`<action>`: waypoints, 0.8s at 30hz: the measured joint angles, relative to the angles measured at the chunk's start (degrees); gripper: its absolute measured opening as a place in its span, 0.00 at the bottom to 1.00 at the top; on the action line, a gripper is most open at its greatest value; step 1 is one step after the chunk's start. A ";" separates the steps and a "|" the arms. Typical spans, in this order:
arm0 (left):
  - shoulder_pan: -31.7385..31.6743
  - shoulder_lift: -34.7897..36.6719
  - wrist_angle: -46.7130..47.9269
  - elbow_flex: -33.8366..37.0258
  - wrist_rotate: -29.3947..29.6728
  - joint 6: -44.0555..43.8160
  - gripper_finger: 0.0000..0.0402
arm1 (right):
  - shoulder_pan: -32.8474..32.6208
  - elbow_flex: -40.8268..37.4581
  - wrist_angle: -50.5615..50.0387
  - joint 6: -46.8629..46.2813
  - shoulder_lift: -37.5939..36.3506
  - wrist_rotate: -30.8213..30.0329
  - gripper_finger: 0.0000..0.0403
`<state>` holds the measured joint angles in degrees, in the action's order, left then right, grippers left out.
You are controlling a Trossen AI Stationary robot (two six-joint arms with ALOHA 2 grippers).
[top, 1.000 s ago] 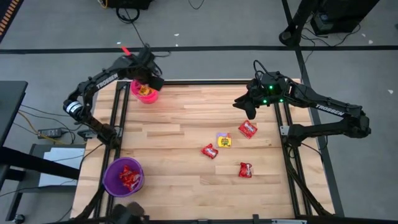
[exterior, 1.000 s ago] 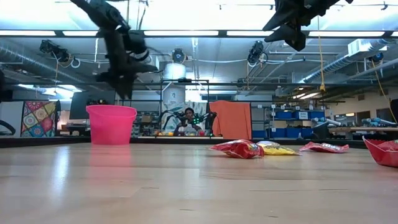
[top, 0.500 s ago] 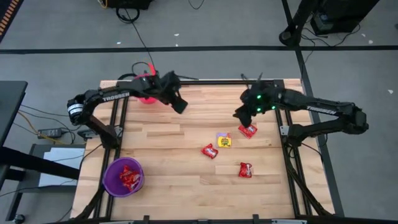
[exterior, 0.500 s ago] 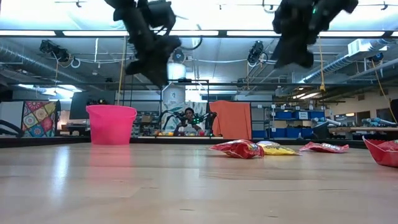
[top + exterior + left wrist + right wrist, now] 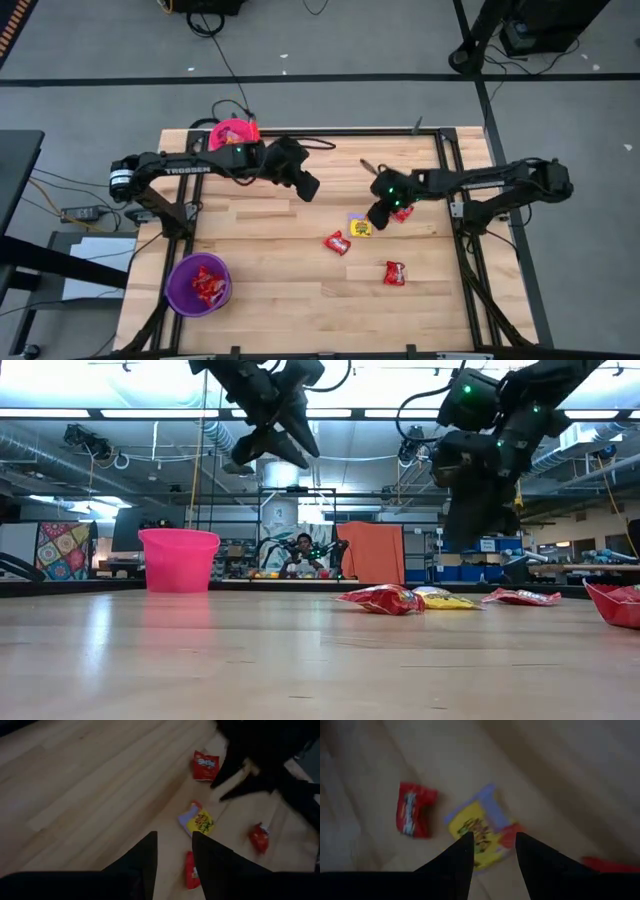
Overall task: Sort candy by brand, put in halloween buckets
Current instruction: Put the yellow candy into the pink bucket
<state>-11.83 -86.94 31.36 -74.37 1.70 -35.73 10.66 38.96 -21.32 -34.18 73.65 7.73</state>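
Next, I pick up the yellow candy packet (image 5: 360,228) with my right gripper and pass it to my left gripper, because the pink bucket (image 5: 231,132) is too far away for my right gripper to reach.
The yellow candy packet (image 5: 360,226) lies flat mid-table, one corner red. More red packets (image 5: 337,242) (image 5: 395,272) (image 5: 402,212) lie around it. My right gripper (image 5: 379,216) (image 5: 492,845) hangs open just above the yellow packet (image 5: 475,832), fingertips clear of the table in the low view (image 5: 470,535). My left gripper (image 5: 308,187) (image 5: 175,847) is open and empty, high above the table (image 5: 290,445) between the pink bucket (image 5: 232,133) and the candy. The purple bucket (image 5: 198,283) holds several red packets.
The pink bucket stands at the far left corner, the purple bucket at the near left corner. Black frame rails (image 5: 190,190) (image 5: 462,250) run along both sides of the table. Bare wood (image 5: 270,270) lies between the purple bucket and the candy.
My left gripper has swung away from above the pink bucket toward the table's middle and right, staying high. My right gripper has moved left, toward the near edge and down, from the far right to just over the yellow packet. The candy has stayed where it was.
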 joint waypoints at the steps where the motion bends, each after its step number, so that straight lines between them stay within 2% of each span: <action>1: 0.19 0.00 -0.23 0.00 0.08 -0.57 0.32 | -1.17 -0.29 1.64 -0.21 1.11 -0.35 0.39; 7: 0.59 -0.02 -0.25 0.00 0.08 -2.07 0.32 | -5.45 -0.50 10.19 -0.34 8.60 -2.31 0.39; 20: 0.72 -0.02 -0.20 0.00 -1.47 -2.46 0.32 | -7.27 -0.22 17.69 0.32 19.83 -3.62 0.39; 24: 0.72 -0.02 -0.22 0.00 -1.50 -2.46 0.32 | -7.69 -0.24 18.85 -0.39 20.70 -3.89 0.31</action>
<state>-11.11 -86.96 31.14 -74.37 0.21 -38.20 2.96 38.72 -2.46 -34.57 94.35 3.84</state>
